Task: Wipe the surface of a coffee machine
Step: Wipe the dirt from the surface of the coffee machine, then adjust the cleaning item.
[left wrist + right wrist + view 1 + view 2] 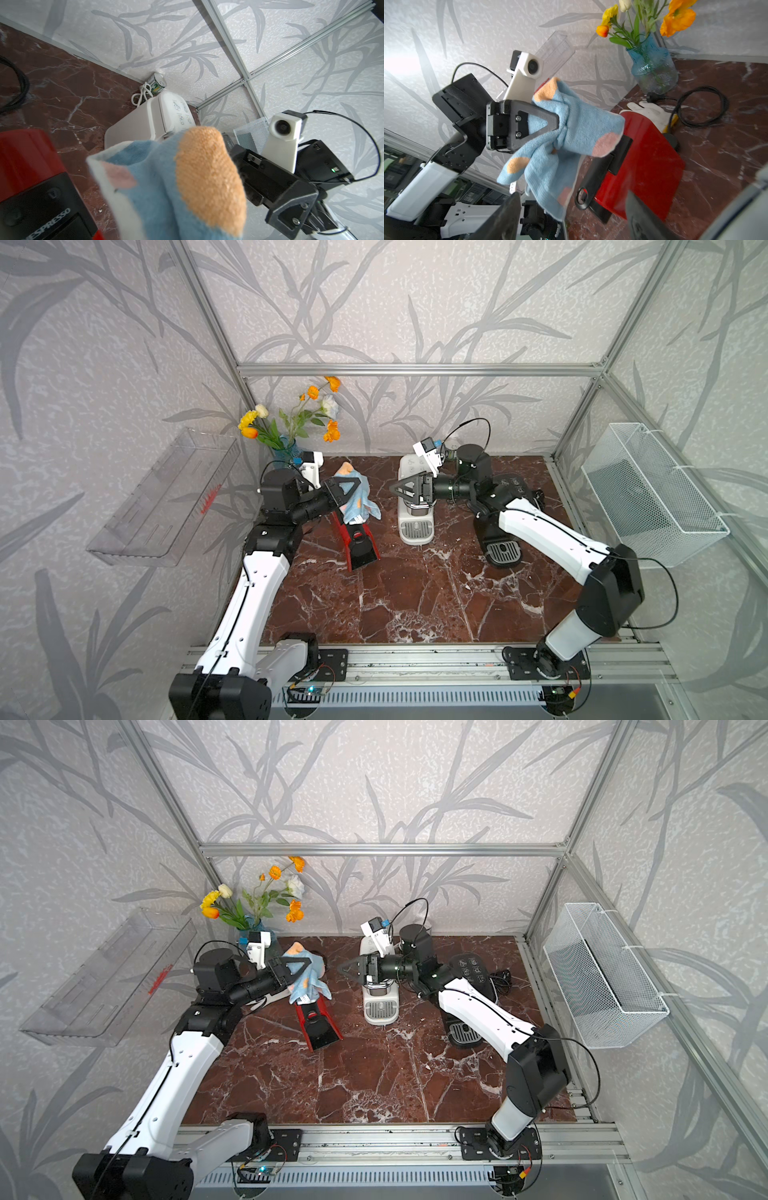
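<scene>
The blue cloth will stay bunched up in a soft wad when the robot pushes it along the red machine, because deep creases gather between loose flaps.
Three coffee machines stand on the marble table: a red one, a white one and a black one. My left gripper is shut on a blue cloth with orange and pink spots. The cloth hangs over the rear top of the red machine. My right gripper hovers above the white machine, pointing at the cloth, open, with nothing between its fingers.
A blue glass vase of flowers stands at the back left corner, with a coiled black cable beside it. A small can sits behind the white machine. A clear shelf and a wire basket hang on the side walls.
</scene>
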